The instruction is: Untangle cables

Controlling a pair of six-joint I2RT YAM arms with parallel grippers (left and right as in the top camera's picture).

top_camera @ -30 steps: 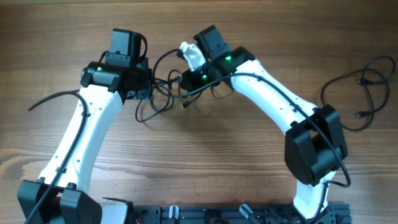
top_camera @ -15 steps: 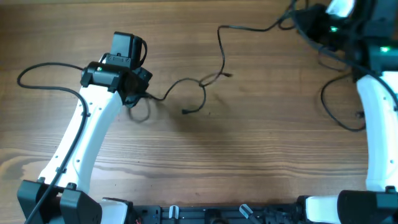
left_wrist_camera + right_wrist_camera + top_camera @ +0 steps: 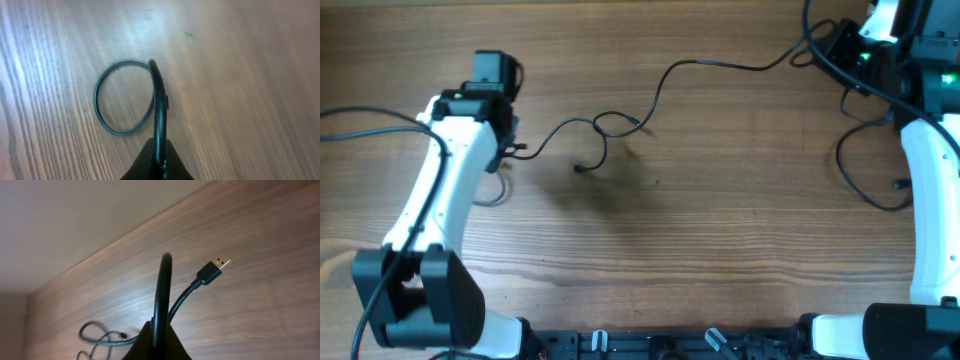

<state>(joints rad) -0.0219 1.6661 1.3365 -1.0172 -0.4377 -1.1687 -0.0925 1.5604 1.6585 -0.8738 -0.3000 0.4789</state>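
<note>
Next, I move my left gripper in gently to give slack while my right gripper takes a cable (image 3: 628, 129) by the crossing, because the cables cross and hook together midway (image 3: 597, 123).
Two thin black cables, hooked together, stretch across the table between both grippers, with a small loop (image 3: 610, 125) and two free plug ends (image 3: 582, 168) near the middle. My left gripper (image 3: 510, 150) is shut on their left part; in the left wrist view the jaws (image 3: 160, 162) pinch one cable, and a loop (image 3: 125, 97) lies on the wood beyond. My right gripper (image 3: 835, 50) at the far right is shut on the other cable (image 3: 162, 290), jaws (image 3: 159, 332) closed, with a USB plug (image 3: 217, 267) sticking out beside it.
A third black cable (image 3: 865, 185) lies loosely coiled at the right edge, under the right arm; it also shows in the right wrist view (image 3: 100, 335). Thicker arm wires run along both white arms. The table is brown wood (image 3: 720, 250).
One second ago both grippers were together at the tangle in the middle. The right gripper pulled far right and back; the left moved left. The cables now lie drawn out between them.
</note>
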